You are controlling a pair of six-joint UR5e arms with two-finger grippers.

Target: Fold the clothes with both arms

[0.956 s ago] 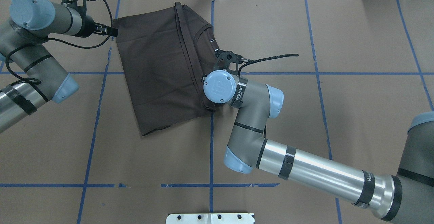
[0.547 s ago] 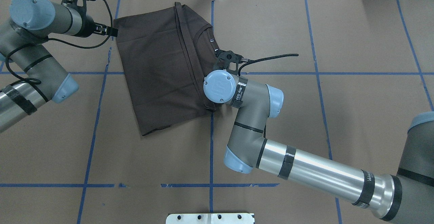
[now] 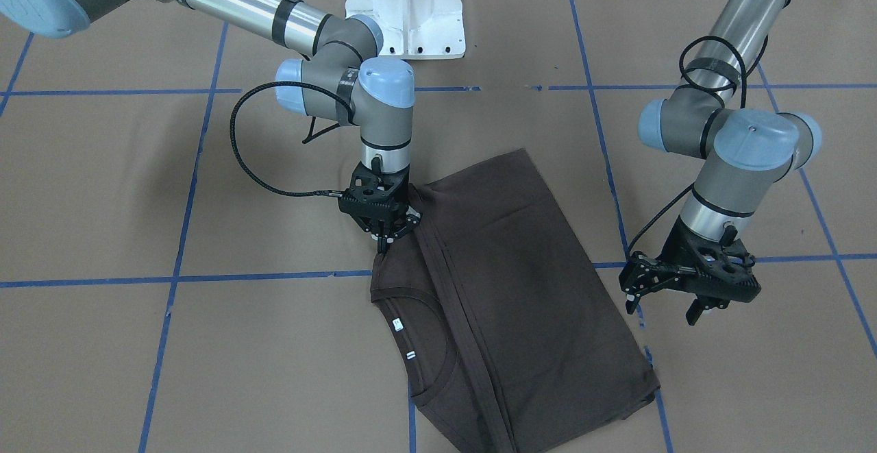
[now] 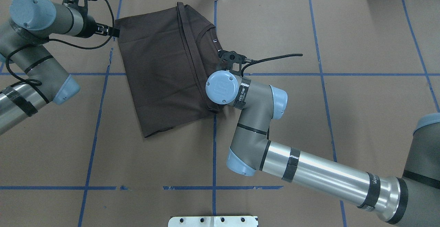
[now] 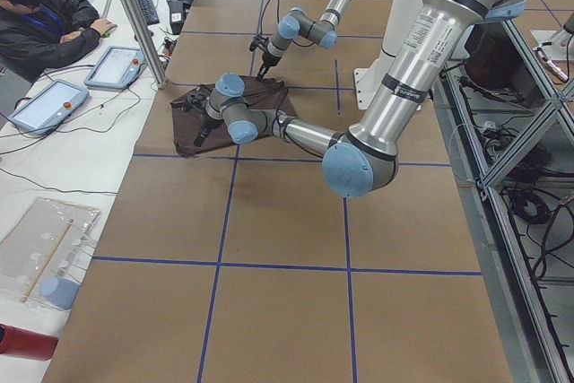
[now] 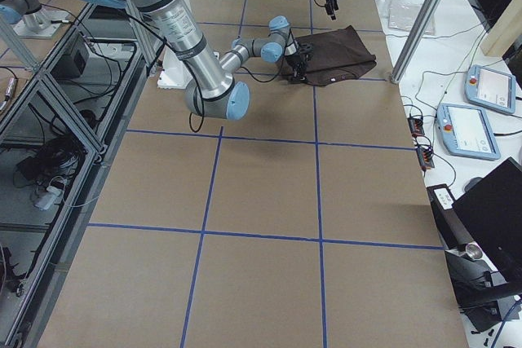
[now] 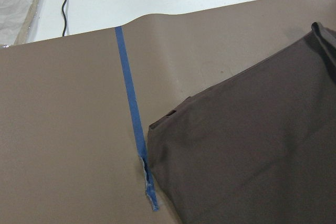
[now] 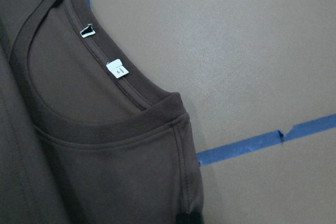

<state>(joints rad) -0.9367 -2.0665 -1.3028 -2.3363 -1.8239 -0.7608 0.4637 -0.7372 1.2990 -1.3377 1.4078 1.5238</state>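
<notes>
My right gripper has hold of the slanted T-shirt's shoulder edge [image 3: 381, 268] and the T-shirt's hem lies loose. I keep pulling toward the white pedestal [image 3: 404, 42] until the T-shirt is straight.
The dark brown T-shirt [image 3: 521, 288] lies folded lengthwise on the brown paper, its ribbed collar [image 3: 438, 350] and white neck label [image 8: 116, 69] facing up. It also shows in the overhead view [image 4: 161, 72]. My right gripper [image 3: 381, 242] slants down to the shirt's shoulder edge beside the collar, its jaws closed on the fabric. Both fingertips [image 8: 189, 217] show on that edge in the right wrist view. My left gripper [image 3: 661, 302] is open and empty, hovering just off the shirt's far side near its hem corner [image 7: 157, 124].
The white pedestal base [image 3: 404, 7] stands at the robot's side of the table. Blue tape lines [image 3: 274, 276] cross the paper. An operator [image 5: 40, 11] with tablets [image 5: 117, 67] sits past the table's far edge, next to a metal pole [image 5: 134, 15].
My right wrist has crept very slightly towards the far left. The shirt and the left arm look the same.
</notes>
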